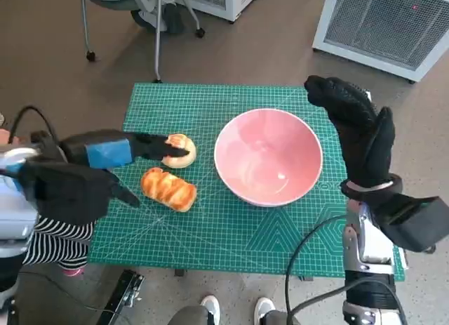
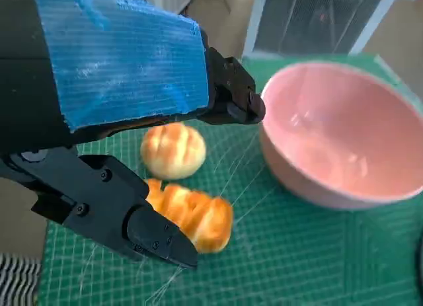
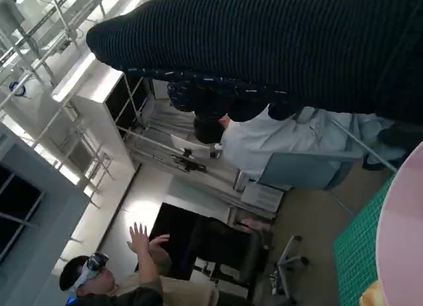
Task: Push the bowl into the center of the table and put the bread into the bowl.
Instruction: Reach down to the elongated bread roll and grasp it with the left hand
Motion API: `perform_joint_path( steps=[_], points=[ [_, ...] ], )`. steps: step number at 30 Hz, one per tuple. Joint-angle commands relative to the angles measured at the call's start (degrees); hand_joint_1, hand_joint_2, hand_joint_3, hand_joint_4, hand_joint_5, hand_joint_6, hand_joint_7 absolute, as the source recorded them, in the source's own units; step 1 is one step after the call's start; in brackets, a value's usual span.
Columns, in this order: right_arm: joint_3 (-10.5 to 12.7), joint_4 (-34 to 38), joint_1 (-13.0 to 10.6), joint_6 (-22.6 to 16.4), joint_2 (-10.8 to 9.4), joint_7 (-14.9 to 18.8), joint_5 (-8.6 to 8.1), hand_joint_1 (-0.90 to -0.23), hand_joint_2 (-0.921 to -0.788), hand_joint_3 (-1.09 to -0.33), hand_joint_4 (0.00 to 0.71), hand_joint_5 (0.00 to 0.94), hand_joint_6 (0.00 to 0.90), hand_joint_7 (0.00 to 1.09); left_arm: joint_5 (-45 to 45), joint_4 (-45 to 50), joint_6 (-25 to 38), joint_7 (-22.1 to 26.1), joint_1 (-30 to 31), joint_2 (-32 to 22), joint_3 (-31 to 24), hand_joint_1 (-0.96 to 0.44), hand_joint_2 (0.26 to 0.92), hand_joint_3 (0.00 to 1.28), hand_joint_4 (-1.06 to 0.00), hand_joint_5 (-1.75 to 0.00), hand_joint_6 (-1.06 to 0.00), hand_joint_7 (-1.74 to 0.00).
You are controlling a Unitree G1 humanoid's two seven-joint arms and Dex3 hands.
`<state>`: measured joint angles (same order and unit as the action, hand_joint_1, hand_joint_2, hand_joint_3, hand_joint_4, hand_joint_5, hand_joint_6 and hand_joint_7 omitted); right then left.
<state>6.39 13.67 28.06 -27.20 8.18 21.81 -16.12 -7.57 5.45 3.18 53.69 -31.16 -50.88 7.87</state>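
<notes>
My gripper will lower the braided roll [image 1: 168, 189], and the roll will lie flat with room for the bun, because the pink bowl [image 1: 268, 157] is much wider than the roll.
A pink bowl [image 1: 268, 155] [image 2: 344, 134] stands empty on the green cutting mat [image 1: 231, 230], a little right of the middle. To its left lie two breads: a round bun [image 1: 180, 151] [image 2: 173, 149] and a long braided roll [image 1: 168, 188] [image 2: 195, 213]. My left hand [image 1: 119, 153] [image 2: 119, 121] hovers over both breads with fingers spread, holding nothing; one fingertip lies over the bun in the head view. My right hand [image 1: 358, 128] [image 3: 277, 48] stands flat and upright just off the bowl's right rim, holding nothing.
The mat covers the small table. A white cabinet with a grille [image 1: 386, 23] stands at the far right, chair legs [image 1: 158, 30] beyond the far edge. Shoes [image 1: 207, 307] show at the near edge. In the right wrist view a person with a headset [image 3: 125, 279] raises a hand.
</notes>
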Motion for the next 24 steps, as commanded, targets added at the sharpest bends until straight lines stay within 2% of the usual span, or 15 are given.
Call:
perform_joint_path(
  steps=[1,10,24],
  points=[
    [0.5,0.5,-1.6,0.9,0.0,0.3,-0.57,-0.709,-0.921,-0.683,0.167,0.005,0.128,0.31,-2.1,0.2,-0.5,-1.2,1.3,1.2,1.4,-0.10,0.751,0.00,-0.31,-0.02,-0.45,-0.03],
    [0.7,0.4,-1.8,0.9,0.0,0.1,-0.37,-0.709,-0.921,-0.682,0.168,0.004,0.129,0.32,-5.5,-1.0,-2.2,-4.0,2.9,3.3,3.2,-0.06,0.752,0.00,-0.37,-0.02,-0.51,-0.04],
    [0.9,0.2,-2.2,0.6,-0.2,0.0,-0.26,-0.699,-0.921,-0.683,0.168,0.003,0.131,0.34,-10.1,-4.3,-2.7,-6.1,2.6,5.7,6.2,-0.08,0.754,0.00,-0.38,0.00,-0.52,-0.02]
  ],
)
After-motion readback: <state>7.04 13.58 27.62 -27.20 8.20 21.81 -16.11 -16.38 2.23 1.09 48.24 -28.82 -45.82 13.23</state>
